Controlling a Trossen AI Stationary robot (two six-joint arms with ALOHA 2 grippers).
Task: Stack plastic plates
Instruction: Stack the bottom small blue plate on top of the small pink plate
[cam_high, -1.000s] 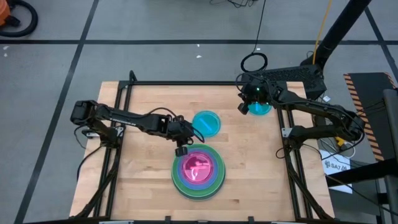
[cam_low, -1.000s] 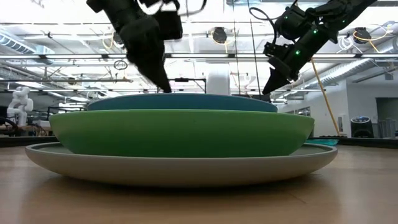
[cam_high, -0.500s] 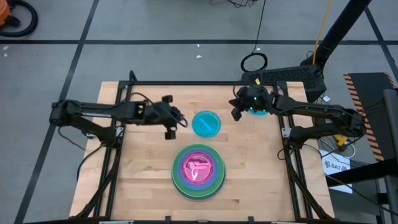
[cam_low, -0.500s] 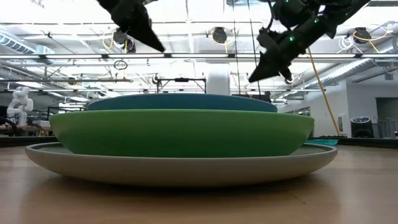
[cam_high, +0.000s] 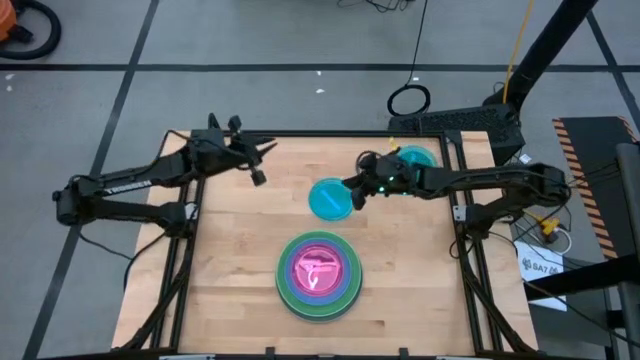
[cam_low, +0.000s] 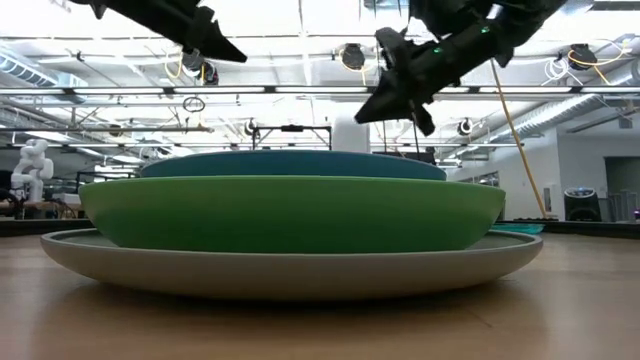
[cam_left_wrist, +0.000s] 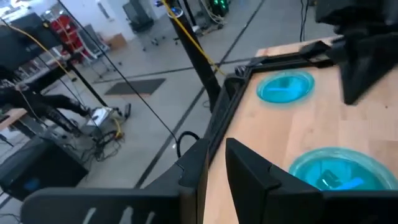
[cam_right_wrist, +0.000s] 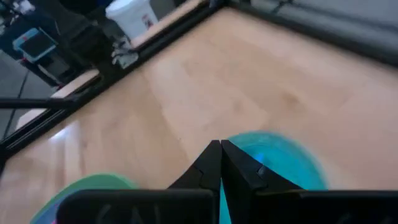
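Observation:
My right gripper needs to open, point down and straddle that rim, because it is closed and tilted over the middle teal plate's rim.
A stack of plastic plates stands near the table's front middle. It has a grey plate at the bottom, then green and blue, with a pink one on top. One teal plate lies flat on the wood behind the stack. Another teal plate lies at the far right corner, partly under the right arm. My right gripper is shut and hovers above the middle teal plate's right rim. My left gripper is high over the far left of the table, slightly open and holding nothing.
Black frame rails run along the table's far and side edges. Bare wood lies left of the stack, and more right of it. The right arm reaches in over the far right corner.
My left gripper has risen from just above the stack and swung toward the table's far left corner, tipping from pointing down to nearly level. My right gripper has moved from over the far right teal plate toward the middle teal plate, rolling as it went. No plate has moved.

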